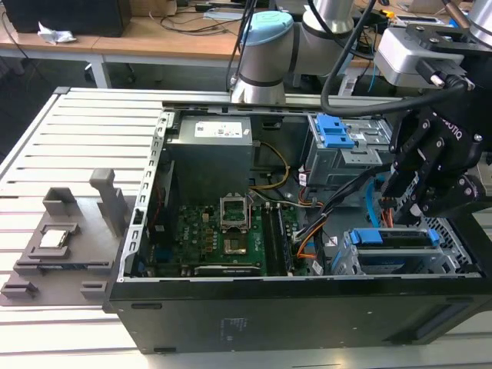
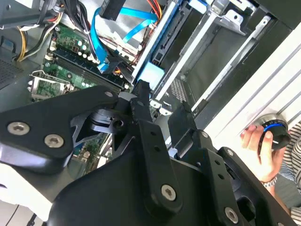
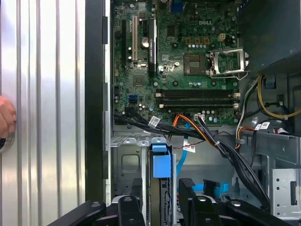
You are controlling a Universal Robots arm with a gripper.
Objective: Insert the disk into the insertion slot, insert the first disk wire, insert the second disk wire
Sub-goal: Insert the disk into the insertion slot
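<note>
My gripper is going to carry the plug of the orange-red first disk wire [image 1: 387, 217], which rises loose beside the low silver cage, so the wire will bend over and follow.
The disk [image 1: 400, 250], grey in a blue carrier, lies in the insertion slot [image 1: 460, 254], the low silver cage at the open case's corner on the exterior view's right. Its blue handle [image 3: 161, 162] faces the motherboard. My black gripper [image 1: 400, 204] hovers just above that cage, open, with nothing held. In both wrist views its fingers [image 2: 141, 101] stand either side of the blue handle [image 2: 151, 73]. The second disk wire [image 3: 181, 162], a light-blue flat cable, runs beside the handle. The first disk wire [image 3: 187, 124], orange-red, crosses above the cage. The light-blue cable's black plug is in view.
A taller grey cage with blue tabs [image 1: 338, 138] stands behind the gripper. The motherboard [image 1: 223, 231] and power supply [image 1: 211, 142] fill the case. A thick black cable bundle [image 3: 235, 160] runs beside the cage. A person's hand [image 2: 258, 146] rests on a round knob outside the case. Grey fixtures [image 1: 61, 231] sit on the slatted table.
</note>
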